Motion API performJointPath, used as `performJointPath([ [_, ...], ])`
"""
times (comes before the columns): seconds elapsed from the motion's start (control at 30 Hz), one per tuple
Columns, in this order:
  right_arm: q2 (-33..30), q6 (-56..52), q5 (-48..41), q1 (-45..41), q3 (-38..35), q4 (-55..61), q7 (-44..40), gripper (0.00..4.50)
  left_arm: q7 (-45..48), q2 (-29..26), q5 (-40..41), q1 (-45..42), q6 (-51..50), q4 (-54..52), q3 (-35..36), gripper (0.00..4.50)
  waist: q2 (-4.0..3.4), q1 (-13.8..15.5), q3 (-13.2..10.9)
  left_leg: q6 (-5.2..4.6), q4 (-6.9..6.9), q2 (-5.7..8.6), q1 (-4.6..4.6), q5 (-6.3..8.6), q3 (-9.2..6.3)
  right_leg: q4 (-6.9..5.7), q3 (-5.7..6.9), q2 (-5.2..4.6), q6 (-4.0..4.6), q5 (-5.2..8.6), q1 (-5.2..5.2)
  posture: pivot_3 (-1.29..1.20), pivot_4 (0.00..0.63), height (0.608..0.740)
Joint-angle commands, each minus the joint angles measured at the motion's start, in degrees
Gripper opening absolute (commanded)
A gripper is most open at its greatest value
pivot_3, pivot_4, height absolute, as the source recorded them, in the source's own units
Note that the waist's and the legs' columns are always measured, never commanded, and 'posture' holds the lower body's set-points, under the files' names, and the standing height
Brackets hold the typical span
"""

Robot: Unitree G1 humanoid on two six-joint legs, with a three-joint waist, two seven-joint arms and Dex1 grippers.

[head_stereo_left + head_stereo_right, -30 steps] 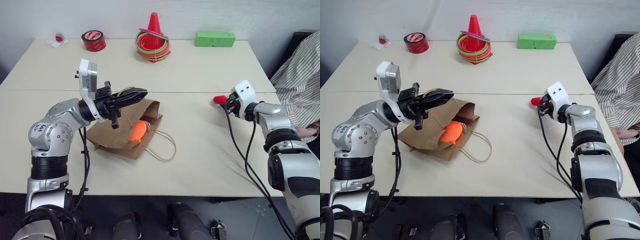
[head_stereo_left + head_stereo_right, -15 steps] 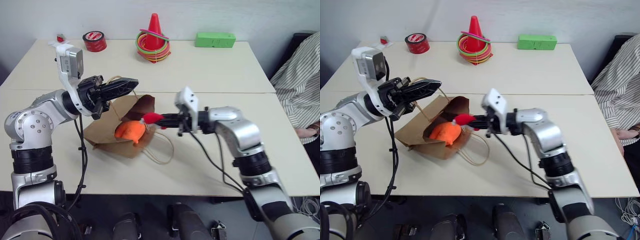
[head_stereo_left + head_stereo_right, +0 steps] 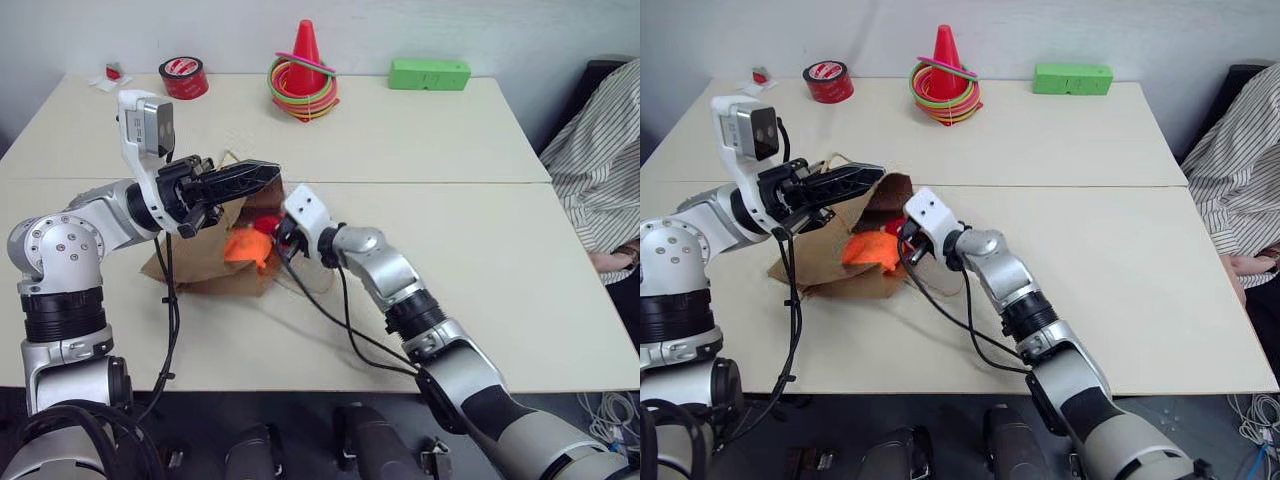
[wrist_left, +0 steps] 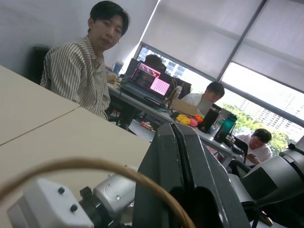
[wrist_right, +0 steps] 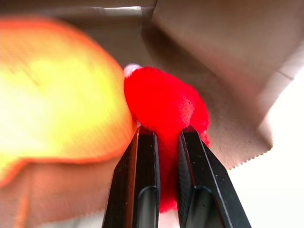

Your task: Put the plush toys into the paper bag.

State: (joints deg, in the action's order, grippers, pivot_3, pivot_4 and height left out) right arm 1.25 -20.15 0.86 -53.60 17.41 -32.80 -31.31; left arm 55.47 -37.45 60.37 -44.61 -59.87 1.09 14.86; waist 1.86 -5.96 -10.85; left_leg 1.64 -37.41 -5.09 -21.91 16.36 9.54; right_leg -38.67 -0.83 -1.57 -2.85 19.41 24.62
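Note:
I keep pushing with my right gripper until its fingers are inside, as the red plush toy [image 3: 266, 223] faces the paper bag's open space [image 3: 882, 207] beside the orange plush toy.
The paper bag [image 3: 195, 272] lies on the table's left half, its mouth facing right. My left gripper [image 3: 262, 176] is shut on the bag's tan cord handle [image 4: 85, 165] and holds the upper edge up. The orange plush toy [image 3: 243, 247] rests just inside the mouth. My right gripper [image 5: 166, 138] is shut on the red plush toy [image 5: 166, 104] and holds it in the bag's opening, against the orange one [image 5: 57, 95], with brown paper [image 5: 213, 57] above and beside it.
A red cone with coloured rings [image 3: 302, 70], a green block [image 3: 430, 74] and a red tape roll [image 3: 183, 77] stand along the table's far edge. A person in a striped shirt [image 3: 605, 150] sits at the right end.
My right arm has swung left across the table, carrying the red toy from the right side to the bag's mouth. The left gripper has kept hold of the handle, its wrist rolled a little.

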Motion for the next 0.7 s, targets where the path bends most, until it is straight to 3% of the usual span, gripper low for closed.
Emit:
performJointPath([
  [0.03,0.9,5.4,2.35,-1.69,1.33,-4.84,0.06,0.06,0.47,-0.33,0.99,-0.49,0.7,-0.83,1.5,0.0,0.02,-0.34,0.01,0.0,-0.04,0.0,0.0,0.0,-0.01,-0.04,0.01,0.0,0.0,0.0,-0.01,0.0,0.15,0.74],
  [0.2,1.55,14.49,3.36,-4.9,0.48,-10.18,-1.18,0.06,0.9,-0.2,0.64,-0.05,1.33,-0.75,1.35,0.0,0.02,-0.53,0.01,0.0,-0.19,0.0,0.0,0.0,-0.03,-0.22,0.01,0.0,0.0,0.0,-0.01,0.0,0.15,0.74],
  [0.3,3.26,20.52,1.05,-5.75,0.23,-12.92,-7.91,0.06,1.14,-0.09,0.55,0.6,1.63,-0.85,1.16,0.0,0.02,-0.64,0.01,0.0,-0.19,-0.01,0.0,0.0,-0.03,-0.22,0.0,0.02,0.0,0.0,0.0,0.0,0.15,0.74],
  [0.43,7.34,17.43,-4.19,-7.11,-4.9,-18.73,-11.65,0.06,1.26,0.5,0.21,1.24,2.26,-0.88,0.81,0.0,0.02,-0.74,0.01,0.01,-0.15,-0.05,0.0,0.0,-0.03,-0.2,0.01,0.05,0.0,0.0,0.0,0.0,0.15,0.74],
  [0.57,8.33,17.07,-3.99,-7.49,-5.5,-22.18,-15.22,0.06,1.19,0.97,-0.14,1.57,2.98,-0.86,0.66,0.0,0.02,-0.51,0.01,0.0,-0.24,-0.05,-0.01,0.0,-0.06,-0.23,0.02,0.01,0.0,0.0,-0.01,0.0,0.15,0.74],
  [0.7,7.4,16.27,-3.18,-6.3,-4.92,-20.41,-16.97,1.47,1.07,0.48,-0.33,2.49,3.61,-1.27,1.02,0.0,0.03,-0.51,0.01,-0.01,-0.24,-0.04,-0.03,0.01,-0.09,-0.23,0.05,-0.01,0.0,0.0,-0.02,0.0,0.15,0.74],
])
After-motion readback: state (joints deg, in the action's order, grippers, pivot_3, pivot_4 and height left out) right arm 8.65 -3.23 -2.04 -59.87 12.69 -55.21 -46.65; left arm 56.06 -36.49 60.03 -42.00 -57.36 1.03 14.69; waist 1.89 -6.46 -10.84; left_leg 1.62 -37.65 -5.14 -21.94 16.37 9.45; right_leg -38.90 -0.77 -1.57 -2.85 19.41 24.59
